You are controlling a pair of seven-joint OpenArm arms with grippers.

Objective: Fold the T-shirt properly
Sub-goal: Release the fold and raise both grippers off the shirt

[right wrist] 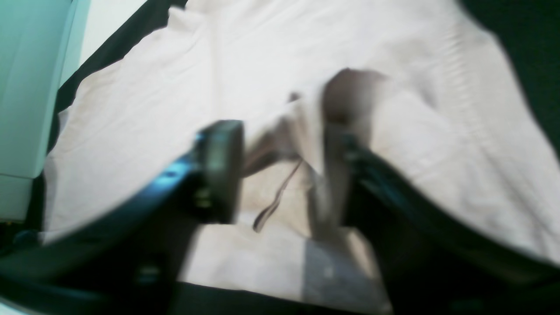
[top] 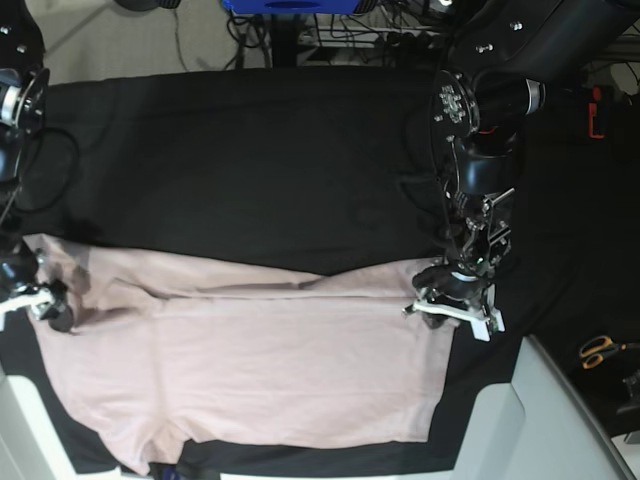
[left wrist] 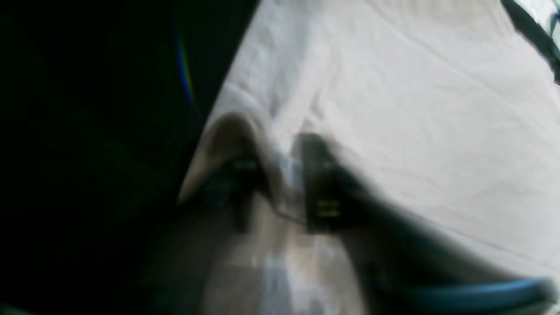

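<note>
The T-shirt's band [top: 225,280] will straighten and pull the rest of the T-shirt along flat when the robot pulls the band toward its base, because the T-shirt's near edge dips in the middle [top: 325,277].
The pale pink T-shirt [top: 270,360] lies spread across the near half of the table, its far edge folded over into a long band. My left gripper [top: 455,305] is at the shirt's right end. In the left wrist view its jaws [left wrist: 280,183] stand apart, with a raised ridge of T-shirt [left wrist: 415,109] cloth between them and draped over one finger. My right gripper [top: 45,300] is at the shirt's left end. The blurred right wrist view shows these jaws [right wrist: 284,175] wide apart too, a loose fold of T-shirt [right wrist: 218,65] hanging between the fingers.
A black table cloth [top: 250,170] covers the table beyond the shirt. Orange-handled scissors [top: 600,350] lie at the far right. A pale grey edge [top: 540,410] runs along the near right corner. Cables and a blue object [top: 290,5] sit behind the table.
</note>
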